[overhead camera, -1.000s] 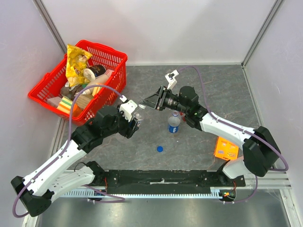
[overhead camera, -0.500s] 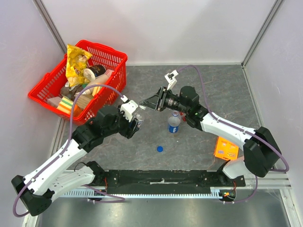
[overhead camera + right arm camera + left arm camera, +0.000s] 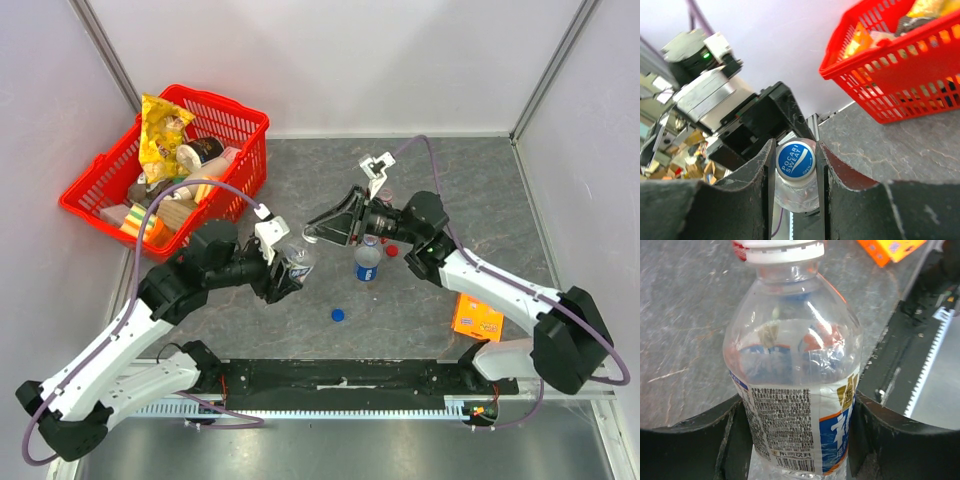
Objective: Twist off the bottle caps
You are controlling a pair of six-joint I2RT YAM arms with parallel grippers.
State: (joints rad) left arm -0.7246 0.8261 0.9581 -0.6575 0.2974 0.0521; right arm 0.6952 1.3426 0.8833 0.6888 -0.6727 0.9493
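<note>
The robot's right gripper has the white cap [image 3: 795, 161] squarely in it while the left gripper holds the bottle's body [image 3: 795, 370], so the robot should go on turning the cap until this turn is over.
My left gripper [image 3: 289, 268] is shut on the body of a clear bottle with a pale label [image 3: 795, 390], held tilted above the table. Its white cap with a blue centre [image 3: 795, 159] sits between the fingers of my right gripper [image 3: 795, 165], which is shut on it from both sides. From above, the right gripper [image 3: 312, 235] meets the bottle [image 3: 299, 258] at its neck. A blue-labelled bottle [image 3: 367, 261] stands upright just right of them, without a cap. A loose blue cap [image 3: 338, 314] lies on the table in front. A small red object [image 3: 392, 250] shows beside the right arm.
A red basket [image 3: 243, 118] full of snacks stands at the back left, also in the right wrist view as the red basket [image 3: 875, 75]. An orange box [image 3: 477, 316] lies at the front right. The black rail [image 3: 340, 375] runs along the near edge.
Both grippers, still joined at the bottle, have shifted slightly right and toward the near edge. The right arm has swung right, uncovering the small red object.
</note>
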